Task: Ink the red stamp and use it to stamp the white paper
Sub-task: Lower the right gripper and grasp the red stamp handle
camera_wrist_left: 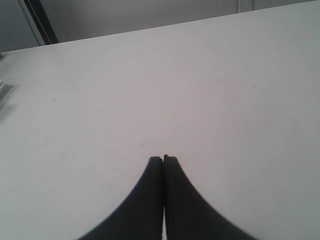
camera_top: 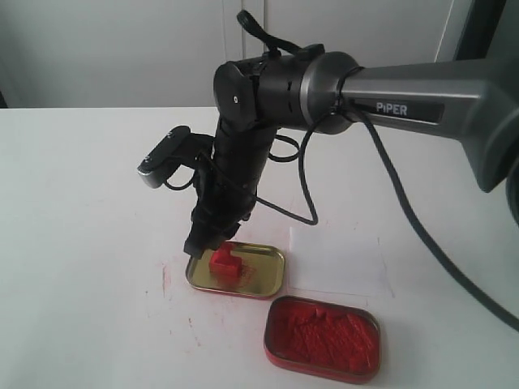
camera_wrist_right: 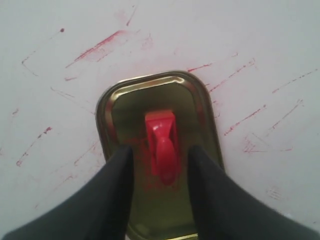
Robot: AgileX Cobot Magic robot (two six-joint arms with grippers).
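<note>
Red ink stains (camera_top: 246, 274) show on the gold lid around the red stamp's foot (camera_top: 226, 272), so the robot should expect a hidden red smudge underneath when it lifts the stamp.
The small red stamp (camera_top: 226, 264) stands in a shallow gold tin lid (camera_top: 263, 279) on the white table. In the right wrist view the red stamp (camera_wrist_right: 162, 145) sits between my right gripper's (camera_wrist_right: 160, 152) two black fingers, which are apart and do not touch it. The right gripper (camera_top: 203, 243) hovers just above the lid, open. The white paper (camera_top: 336, 259) lies flat to the right of the lid. The red tin of ink paste (camera_top: 323, 336) sits in front of the paper. My left gripper (camera_wrist_left: 163, 159) is shut, empty, over bare table.
Red ink smears (camera_wrist_right: 95, 47) mark the table around the gold lid (camera_wrist_right: 202, 105). The right arm's black cable (camera_top: 389, 178) loops above the paper. The table's far edge (camera_wrist_left: 150, 27) meets a grey wall.
</note>
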